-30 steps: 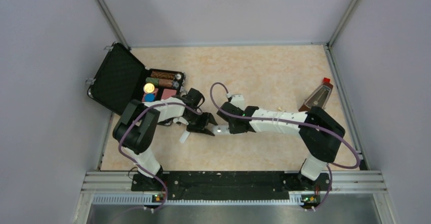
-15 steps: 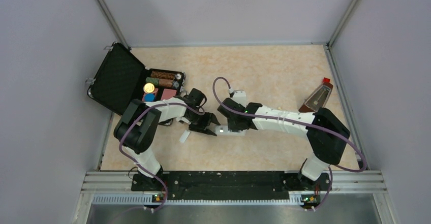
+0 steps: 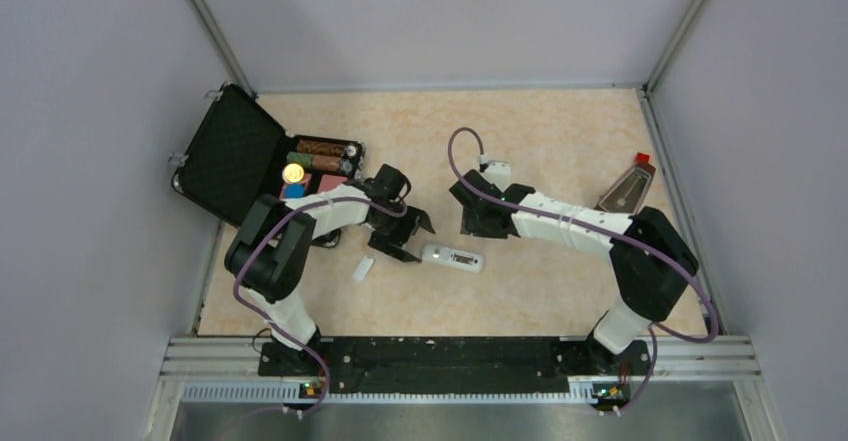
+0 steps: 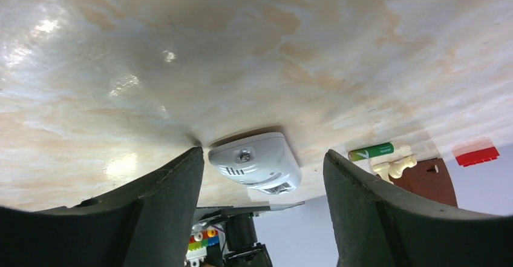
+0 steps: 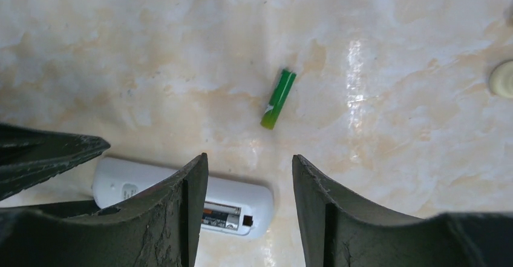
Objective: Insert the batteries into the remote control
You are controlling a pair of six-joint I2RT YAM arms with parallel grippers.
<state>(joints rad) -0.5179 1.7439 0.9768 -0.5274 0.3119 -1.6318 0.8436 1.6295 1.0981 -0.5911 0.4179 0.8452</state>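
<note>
The remote control's open bay (image 3: 465, 259) sits crosswise to the green battery. My left gripper needs to turn the remote control (image 3: 434, 252) first, and then my right gripper will put the green battery in.
The remote control (image 3: 452, 258) lies flat on the table, back face up. In the right wrist view its (image 5: 181, 191) battery bay is uncovered, and a dark battery (image 5: 222, 216) sits in it. A green battery (image 5: 278, 106) lies loose on the table beyond; the left wrist view also catches this green battery (image 4: 370, 152). My left gripper (image 3: 408, 236) is open, and the remote's rounded end (image 4: 255, 161) sits between its fingers without touching them. My right gripper (image 3: 476, 225) hangs open above the table behind the remote, holding nothing.
A small white cover piece (image 3: 363, 269) lies left of the remote. An open black case (image 3: 235, 156) with coloured chip rolls stands at the back left. A brown wedge with a red top (image 3: 628, 186) stands at the right. A small cream piece (image 4: 392, 165) lies near the green battery.
Both grippers have opened and let go of the remote, which now rests on the table. The right arm has drawn back to the right and the left gripper has shifted slightly away.
</note>
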